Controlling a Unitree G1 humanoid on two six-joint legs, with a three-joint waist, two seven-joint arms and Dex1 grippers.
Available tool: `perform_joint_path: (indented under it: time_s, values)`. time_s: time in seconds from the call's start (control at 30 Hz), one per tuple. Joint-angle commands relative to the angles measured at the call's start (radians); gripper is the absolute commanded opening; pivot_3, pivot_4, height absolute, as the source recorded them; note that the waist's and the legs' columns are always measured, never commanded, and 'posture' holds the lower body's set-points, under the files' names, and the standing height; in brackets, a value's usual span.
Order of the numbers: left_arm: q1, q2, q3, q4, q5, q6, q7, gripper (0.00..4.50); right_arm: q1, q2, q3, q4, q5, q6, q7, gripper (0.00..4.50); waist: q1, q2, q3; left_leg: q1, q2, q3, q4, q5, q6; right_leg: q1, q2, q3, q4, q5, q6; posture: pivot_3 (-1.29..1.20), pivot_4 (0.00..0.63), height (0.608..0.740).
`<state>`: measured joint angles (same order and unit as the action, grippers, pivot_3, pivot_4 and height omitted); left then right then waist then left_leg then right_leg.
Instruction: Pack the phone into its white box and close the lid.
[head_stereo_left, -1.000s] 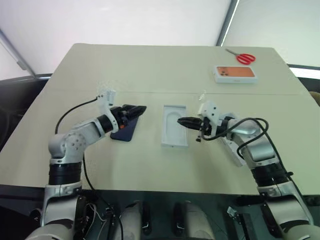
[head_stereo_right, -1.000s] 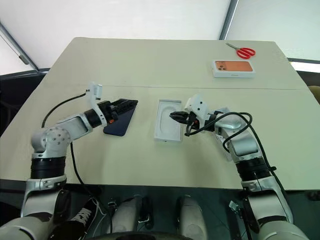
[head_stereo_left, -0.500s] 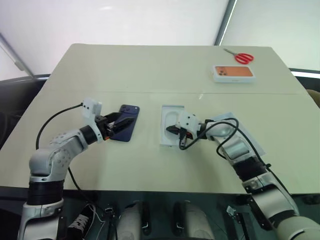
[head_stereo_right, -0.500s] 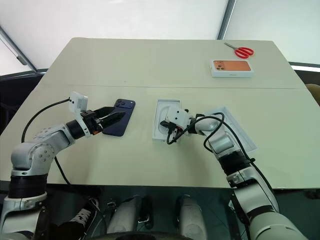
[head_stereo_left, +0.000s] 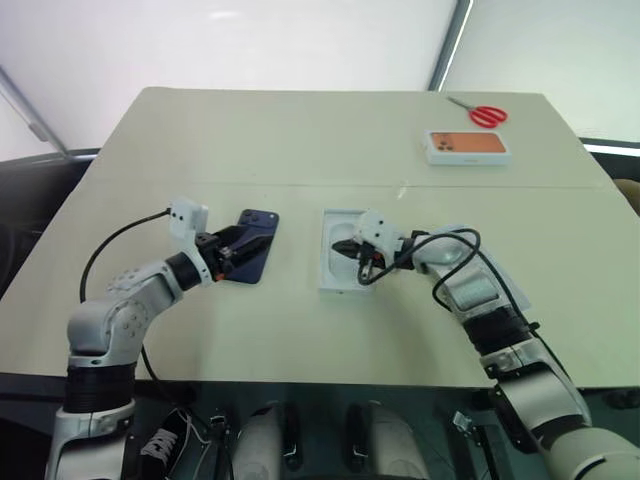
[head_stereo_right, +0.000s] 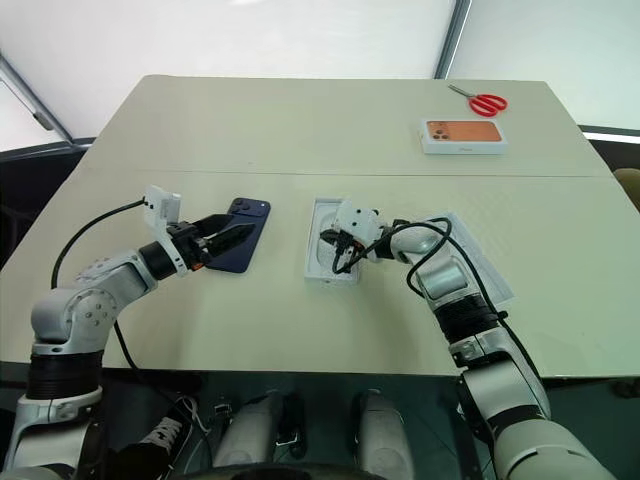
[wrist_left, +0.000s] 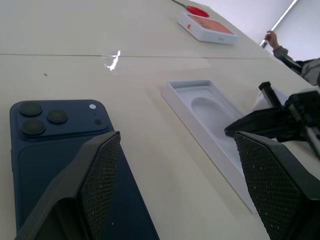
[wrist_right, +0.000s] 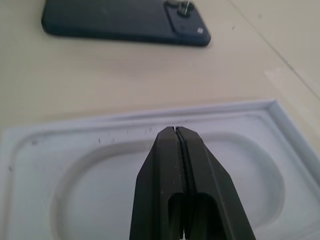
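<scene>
The white tray with the oval hollow (head_stereo_left: 338, 266) has a rim the size of the phone. The phone (head_stereo_left: 259, 226) will therefore come to rest flat inside the tray, with its back up, when I lower it.
The dark navy phone (head_stereo_left: 252, 253) lies flat, back up, left of centre, its camera cluster (wrist_left: 37, 117) at the far end. My left gripper (head_stereo_left: 240, 247) is open at the phone's near end, one finger (wrist_left: 97, 175) over the phone and the other beside it. The box's base (head_stereo_left: 342, 222) lies open at the centre, showing a moulded oval recess (wrist_right: 100, 170). My right gripper (wrist_right: 175, 129) is shut and empty, its tip just over that recess. A shallow white tray, apparently the box's lid (head_stereo_right: 488, 274), lies under my right forearm, mostly hidden.
A white box with an orange phone picture (head_stereo_left: 470, 147) and red scissors (head_stereo_left: 487, 115) lie at the table's far right. A seam (head_stereo_left: 200, 183) crosses the table beyond the phone. A person's hand (wrist_left: 272, 37) shows past the far right edge.
My left gripper has drawn back along the phone, uncovering its camera end. My right gripper has moved left from beside the base to over its recess, still shut.
</scene>
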<state>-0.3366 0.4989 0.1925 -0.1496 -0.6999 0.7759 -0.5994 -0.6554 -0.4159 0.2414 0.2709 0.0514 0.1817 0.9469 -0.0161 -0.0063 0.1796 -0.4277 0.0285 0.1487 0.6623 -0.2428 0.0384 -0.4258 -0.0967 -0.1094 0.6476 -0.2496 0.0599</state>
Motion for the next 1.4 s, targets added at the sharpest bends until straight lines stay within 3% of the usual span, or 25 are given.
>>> perform_joint_path:
  time_s: [0.03, 0.27, 0.63, 1.1, 1.23, 1.4]
  values:
    - [-0.021, 0.006, 0.024, -0.005, -0.011, -0.01, -0.008, 3.85, 0.017, -0.045, -0.011, -0.103, 0.044, 0.045, 0.072, 0.03, 0.002, 0.0, 0.0, 0.0, 0.0, 0.0, 0.0, 0.0, 0.0, 0.0, 0.0, 0.0, 0.0, 0.0, 0.0, 0.0, 0.15, 0.738]
    - [-0.028, 0.009, 0.024, 0.007, -0.007, -0.013, -0.015, 3.85, 0.082, -0.107, 0.023, -0.235, 0.106, 0.174, 0.186, 0.03, 0.001, 0.0, 0.0, 0.0, 0.0, 0.0, 0.0, -0.001, 0.0, 0.0, -0.001, 0.0, 0.0, 0.0, 0.0, 0.0, 0.15, 0.738]
    - [-0.021, -0.002, 0.025, -0.008, -0.003, -0.015, 0.009, 3.85, 0.025, -0.058, 0.091, -0.03, -0.081, -0.018, 0.029, 0.03, 0.001, 0.0, 0.0, 0.0, 0.0, 0.0, 0.0, -0.002, -0.003, -0.001, -0.001, 0.0, 0.0, 0.0, 0.0, 0.0, 0.15, 0.738]
    - [-0.03, -0.003, 0.032, 0.014, 0.002, -0.019, 0.029, 3.85, -0.047, -0.002, 0.029, 0.03, -0.048, -0.024, -0.02, 0.03, -0.001, 0.0, 0.0, 0.0, 0.0, 0.0, 0.0, -0.001, 0.0, 0.0, 0.0, 0.0, 0.0, 0.0, 0.0, 0.0, 0.15, 0.738]
    - [-0.053, -0.002, 0.055, 0.043, -0.032, 0.049, 0.058, 3.85, -0.048, -0.023, 0.087, 0.095, -0.141, -0.092, -0.04, 0.03, 0.0, 0.0, 0.0, 0.0, 0.0, 0.0, 0.0, -0.001, 0.0, 0.0, 0.0, 0.0, 0.0, 0.0, 0.0, 0.0, 0.15, 0.738]
    - [-0.11, 0.028, 0.134, 0.131, -0.094, 0.165, 0.084, 3.85, -0.08, 0.038, 0.031, 0.062, -0.074, -0.067, -0.048, 0.03, -0.002, 0.0, 0.0, 0.0, 0.0, 0.0, 0.0, 0.0, 0.0, 0.0, 0.0, 0.0, 0.0, 0.0, 0.0, 0.0, 0.15, 0.738]
